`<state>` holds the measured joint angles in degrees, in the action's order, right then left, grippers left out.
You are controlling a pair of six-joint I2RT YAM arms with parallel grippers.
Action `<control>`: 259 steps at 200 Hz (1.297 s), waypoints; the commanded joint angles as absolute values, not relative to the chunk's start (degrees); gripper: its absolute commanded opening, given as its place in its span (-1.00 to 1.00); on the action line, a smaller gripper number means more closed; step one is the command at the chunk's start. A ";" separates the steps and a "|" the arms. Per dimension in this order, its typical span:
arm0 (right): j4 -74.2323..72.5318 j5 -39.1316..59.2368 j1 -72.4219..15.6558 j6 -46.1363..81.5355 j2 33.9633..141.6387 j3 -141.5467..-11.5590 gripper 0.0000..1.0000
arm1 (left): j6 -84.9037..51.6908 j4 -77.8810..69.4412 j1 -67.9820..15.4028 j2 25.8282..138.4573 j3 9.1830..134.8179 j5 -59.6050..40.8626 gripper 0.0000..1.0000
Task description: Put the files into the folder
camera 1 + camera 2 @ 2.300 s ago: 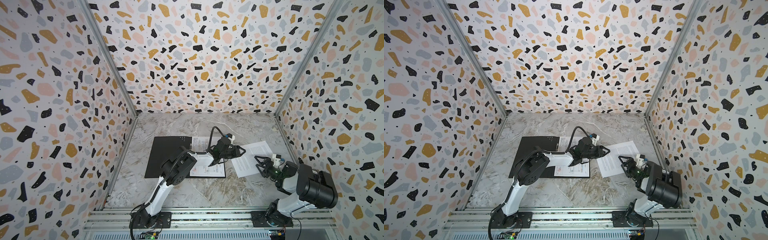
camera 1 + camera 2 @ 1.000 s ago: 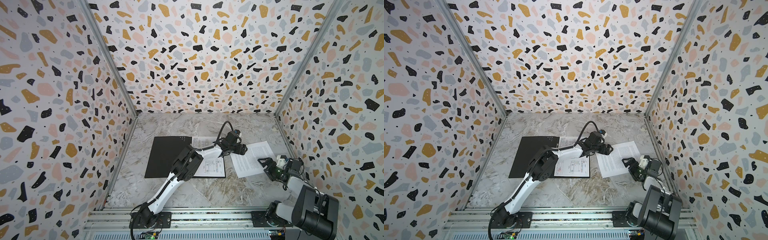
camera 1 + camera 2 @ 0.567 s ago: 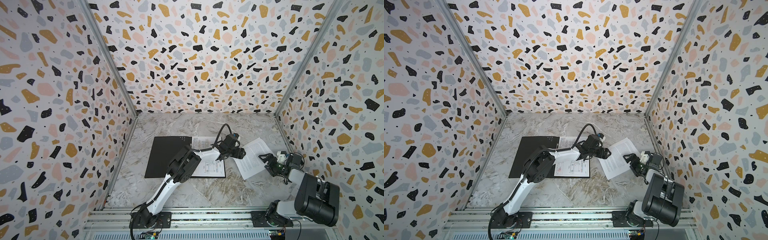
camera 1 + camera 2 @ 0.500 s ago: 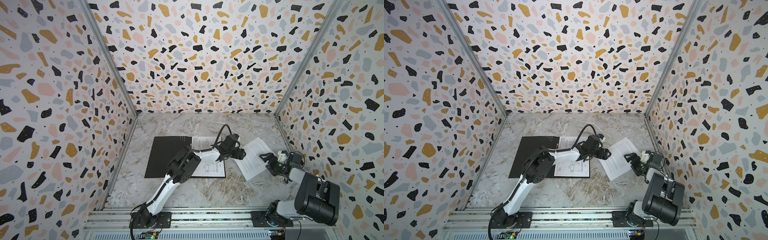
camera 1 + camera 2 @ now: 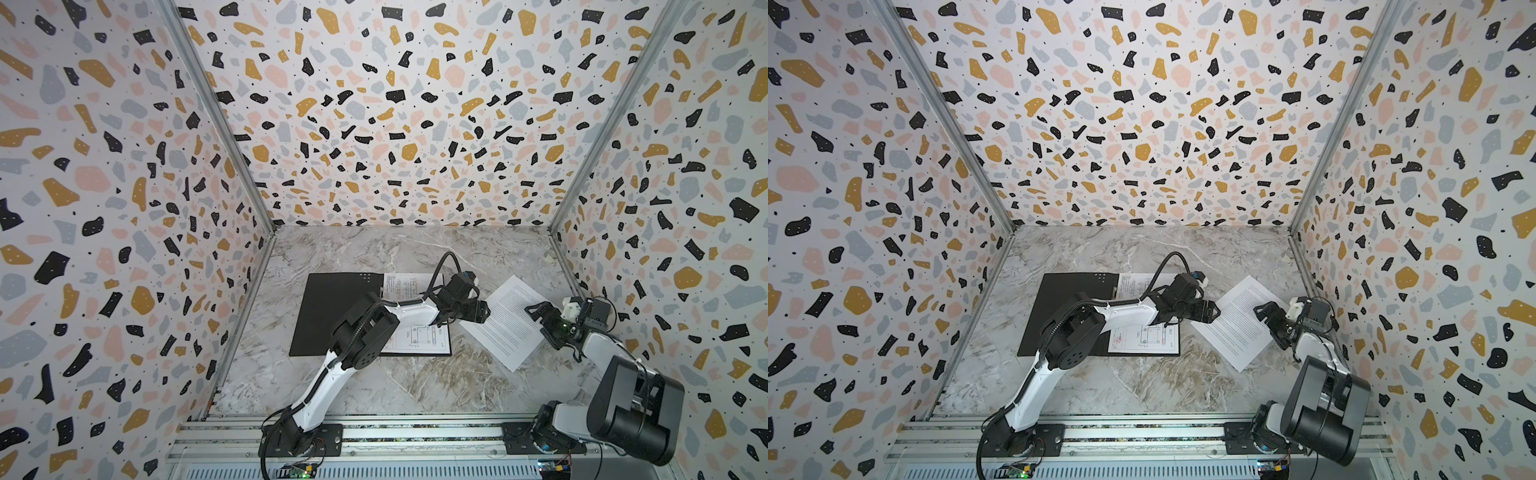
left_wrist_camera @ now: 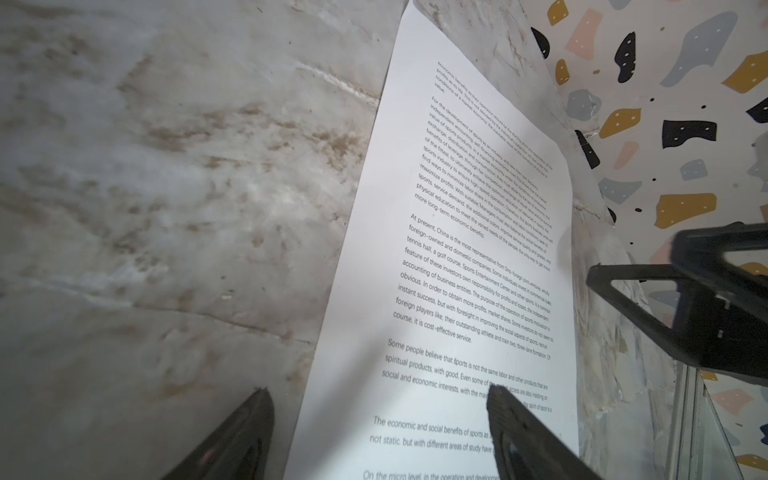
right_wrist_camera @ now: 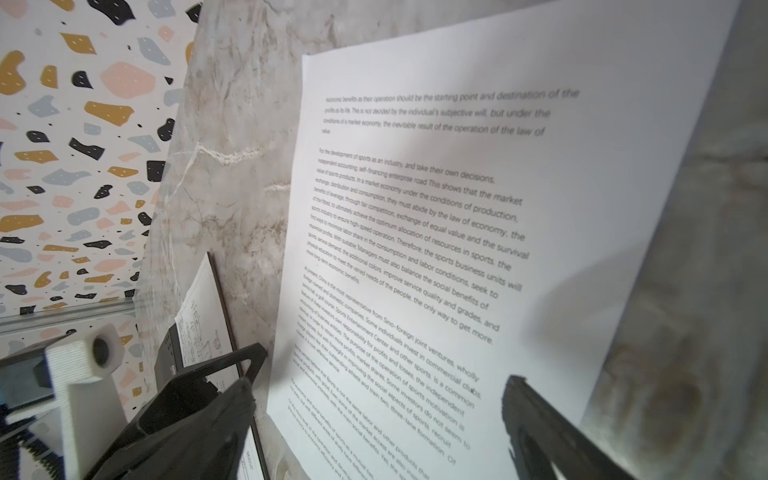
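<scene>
The robot's right gripper has both fingers over the text sheet (image 7: pixel 400 376), inside the sheet's edge, so it should move back until that edge (image 7: pixel 608 352) comes in between its open fingers.
The folder (image 5: pixel 332 316) lies open at mid-table, black inside up, in both top views (image 5: pixel 1063 316). On its right half lie two of the files, a drawing sheet (image 5: pixel 419 336) and another sheet (image 5: pixel 405 286) beneath it. A third, a printed text sheet (image 5: pixel 507 320) (image 6: pixel 469 208) (image 7: pixel 478 187), lies cornerwise on the table to the right. My left gripper (image 5: pixel 478 311) (image 6: pixel 376 390) is open at that sheet's left corner, one finger over the paper and one over the table. My right gripper (image 5: pixel 540 324) (image 7: pixel 379 380) is open at the sheet's right edge.
The marble table (image 5: pixel 374 386) is boxed in by terrazzo-patterned walls; the right wall (image 5: pixel 665 249) stands close behind my right gripper. An aluminium rail (image 5: pixel 415 432) with both arm bases runs along the front edge.
The text sheet has turned counter-clockwise and now lies cornerwise. My right gripper has drawn back toward the right wall. My left gripper has shifted a little toward the front.
</scene>
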<state>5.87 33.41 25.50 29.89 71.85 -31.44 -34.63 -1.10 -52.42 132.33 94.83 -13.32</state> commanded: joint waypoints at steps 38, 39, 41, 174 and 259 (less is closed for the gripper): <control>13.52 25.94 26.01 30.01 65.11 -28.49 0.89 | -28.73 6.06 -52.72 136.47 105.07 -12.23 0.70; 13.53 25.89 26.02 30.08 65.07 -28.44 0.89 | -28.73 6.10 -52.73 136.48 105.14 -12.23 0.70; 13.42 25.81 26.06 30.13 65.05 -28.23 0.89 | -28.61 6.14 -52.73 136.65 105.30 -12.18 0.71; 1.45 35.33 24.58 30.64 79.80 -24.09 0.78 | -24.12 9.27 -56.08 142.22 107.98 -16.73 0.71; -2.23 40.11 24.17 30.43 82.75 -24.09 0.80 | -28.18 2.87 -56.25 137.22 98.51 -18.90 0.68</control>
<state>-8.29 40.80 24.67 30.33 80.77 -26.30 -25.82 -0.16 -55.77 137.43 101.69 -17.02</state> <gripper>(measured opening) 0.897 0.845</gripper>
